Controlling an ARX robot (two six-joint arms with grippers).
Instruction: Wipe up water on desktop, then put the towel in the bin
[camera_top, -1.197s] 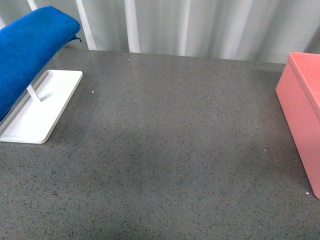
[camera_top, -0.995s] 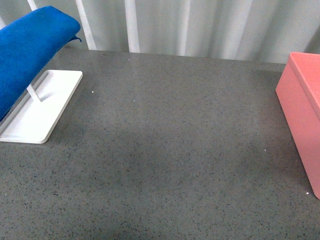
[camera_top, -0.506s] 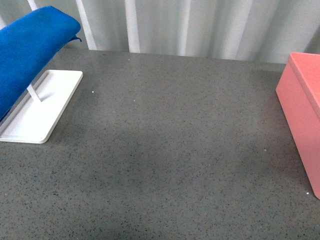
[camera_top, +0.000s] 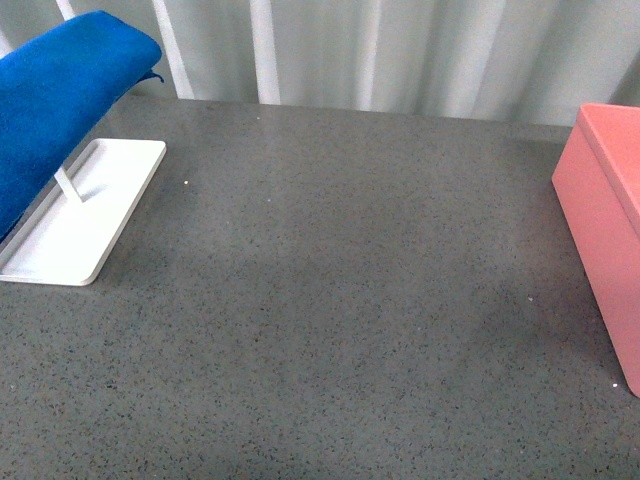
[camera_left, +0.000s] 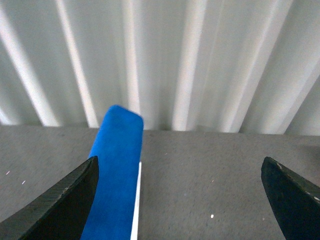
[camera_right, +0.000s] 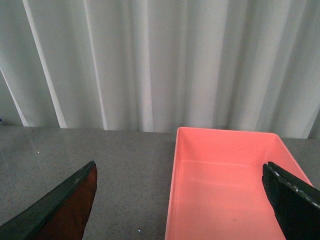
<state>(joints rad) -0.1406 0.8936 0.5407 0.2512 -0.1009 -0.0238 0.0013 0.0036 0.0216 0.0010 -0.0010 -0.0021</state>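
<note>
A white post (camera_top: 68, 185) can be seen under the draped blue towel (camera_left: 116, 167). The towel will come off and leave wooden rods standing when I lift it.
The blue towel (camera_top: 55, 100) hangs over a rod above the white tray (camera_top: 75, 215) at the far left of the desktop (camera_top: 330, 290). It also shows in the left wrist view (camera_left: 115, 170). The pink bin (camera_top: 605, 220) stands at the right edge; the right wrist view shows its empty inside (camera_right: 225, 190). Neither arm shows in the front view. My left gripper (camera_left: 185, 200) is open and empty, its fingers wide apart, with the towel ahead near one finger. My right gripper (camera_right: 185, 200) is open and empty in front of the bin. I see no clear water on the desktop.
A pale pleated curtain (camera_top: 400, 50) runs along the far edge of the desktop. A white rod (camera_top: 68, 185) stands on the white tray under the towel. A few tiny white specks (camera_top: 186, 183) lie on the desktop.
</note>
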